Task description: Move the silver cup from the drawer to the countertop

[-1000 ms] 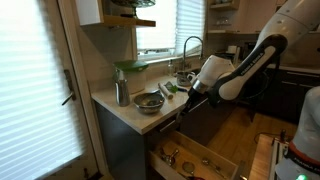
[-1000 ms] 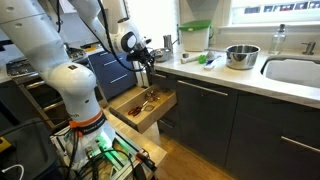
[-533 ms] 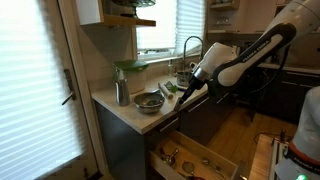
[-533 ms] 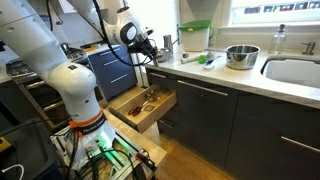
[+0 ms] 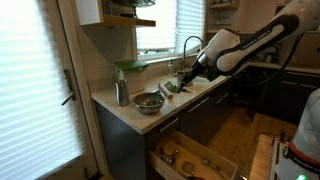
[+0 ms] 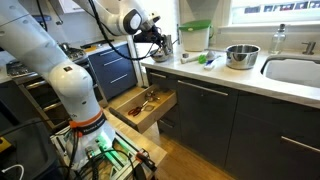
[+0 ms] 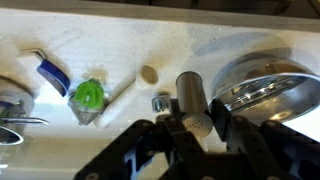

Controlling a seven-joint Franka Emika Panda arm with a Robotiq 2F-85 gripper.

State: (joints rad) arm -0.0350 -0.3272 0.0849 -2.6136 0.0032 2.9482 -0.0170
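Next, my gripper takes the silver cup to the open countertop (image 7: 98,48) in front of the green citrus reamer, because the steel bowl (image 7: 262,85) and small metal part crowd the cup here.
My gripper (image 7: 197,125) is shut on the silver cup (image 7: 188,92), a slim metal cylinder held between both fingers. It hangs above the pale countertop (image 7: 120,45), beside the steel bowl (image 7: 268,85). In both exterior views the gripper (image 5: 184,74) (image 6: 160,41) is over the countertop (image 5: 118,110) (image 6: 205,70), well above the open drawer (image 5: 192,160) (image 6: 146,104). The drawer has a pale wood inside with mostly silver metal utensils in it. The cup does not touch the countertop.
On the countertop lie a green citrus reamer, a white stick (image 7: 90,97), a blue-striped item (image 7: 52,75), a small round piece (image 7: 149,73) and a small metal part (image 7: 160,102). A metal bottle (image 5: 121,92), the bowl (image 5: 149,101) (image 6: 163,54), a green-lidded container (image 6: 195,37), the tap (image 5: 190,45) and the sink (image 6: 295,70) also stand there.
The arm has risen from just above the open drawer and swung over the countertop, carrying the silver cup with it. The drawer has stayed open.
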